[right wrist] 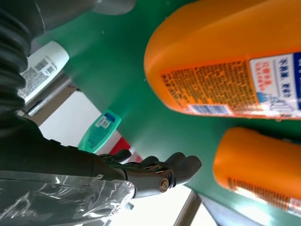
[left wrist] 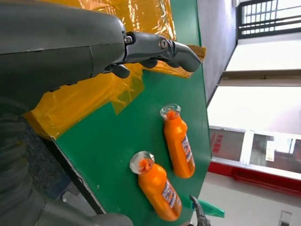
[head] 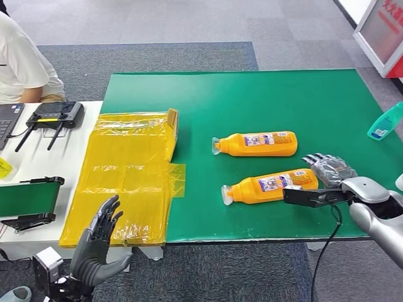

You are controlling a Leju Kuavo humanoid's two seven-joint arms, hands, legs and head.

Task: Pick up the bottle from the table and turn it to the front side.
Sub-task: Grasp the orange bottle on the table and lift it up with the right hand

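Note:
The near bottle [head: 270, 186] has dense fine print [head: 300, 177] facing up, so I expect its front label to be hidden underneath and show when I turn the bottle over.
Two orange bottles with clear caps lie on their sides on the green mat [head: 285, 94], caps pointing left. The nearer bottle [head: 271, 185] [left wrist: 158, 188] [right wrist: 227, 56] shows its printed label side up. The farther bottle [head: 256, 144] [left wrist: 178, 143] [right wrist: 259, 165] lies parallel behind it. My right hand [head: 329, 168] [right wrist: 156, 172] hovers just past the nearer bottle's base, fingers spread and holding nothing. My left hand [head: 97, 242] [left wrist: 149, 49] is raised at the table's front edge over the yellow-taped cardboard, fingers apart and empty.
Cardboard wrapped in yellow tape [head: 128, 173] covers the mat's left end. A teal bottle [head: 386, 121] [right wrist: 99, 129] lies at the right edge. A white side table [head: 71, 151] holds a controller [head: 55, 115] and a laptop; a person [head: 21, 63] sits behind it.

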